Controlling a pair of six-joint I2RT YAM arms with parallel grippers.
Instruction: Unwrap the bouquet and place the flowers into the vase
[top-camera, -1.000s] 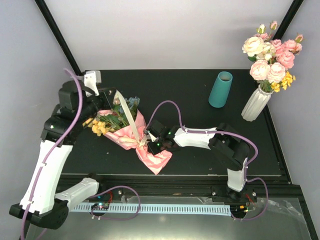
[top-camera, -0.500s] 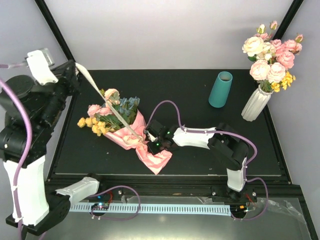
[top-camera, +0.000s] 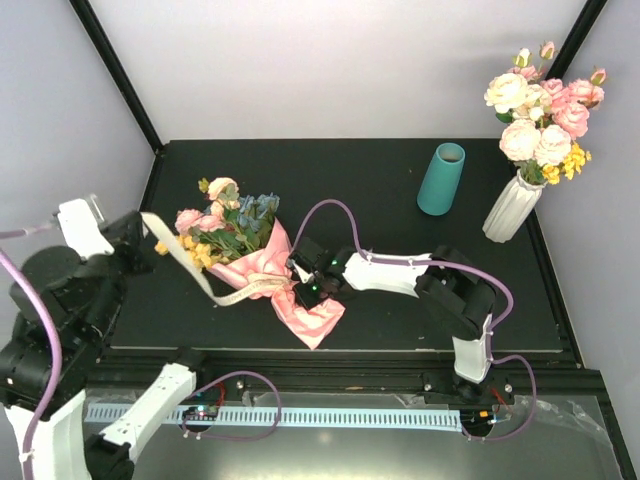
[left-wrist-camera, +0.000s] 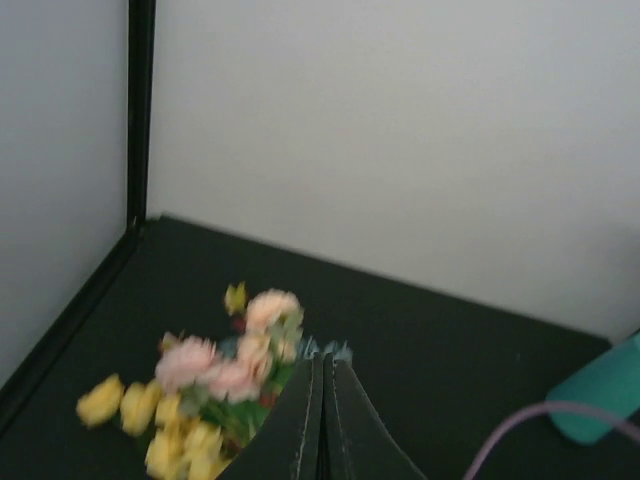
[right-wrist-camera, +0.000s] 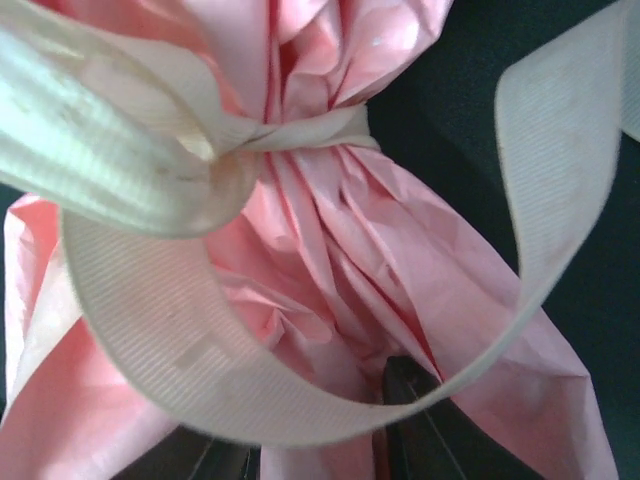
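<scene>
Next, I let go of the paper with my right gripper and pull the ribbon's other end (right-wrist-camera: 560, 150), because the cream ribbon still cinches the pink paper's neck (right-wrist-camera: 318, 135) with one end pulled far out.
The bouquet (top-camera: 268, 272) lies on the table, its pink paper (right-wrist-camera: 330, 250) pinched at the neck by a cream ribbon (right-wrist-camera: 300, 130). The flowers (top-camera: 225, 225) point up-left and appear blurred in the left wrist view (left-wrist-camera: 215, 380). My right gripper (top-camera: 305, 286) is shut on the paper just below the tie, paper bunched between its fingers (right-wrist-camera: 425, 420). My left gripper (top-camera: 142, 238) hangs off the table's left side, shut on the ribbon's free end (top-camera: 152, 220). In its own view the fingertips (left-wrist-camera: 325, 358) press together and hide the ribbon. The teal vase (top-camera: 441, 179) stands upright at the back right.
A white ribbed vase (top-camera: 512, 208) with larger pink and cream roses (top-camera: 540, 110) stands at the far right, next to the teal vase. Black frame posts rise at both back corners. A purple cable (top-camera: 335, 215) arcs over the right arm.
My left arm has swung up and toward the near left. The ribbon, pulled taut up-left before, now sags in a loose curve across the table. The right gripper and bouquet stay put.
</scene>
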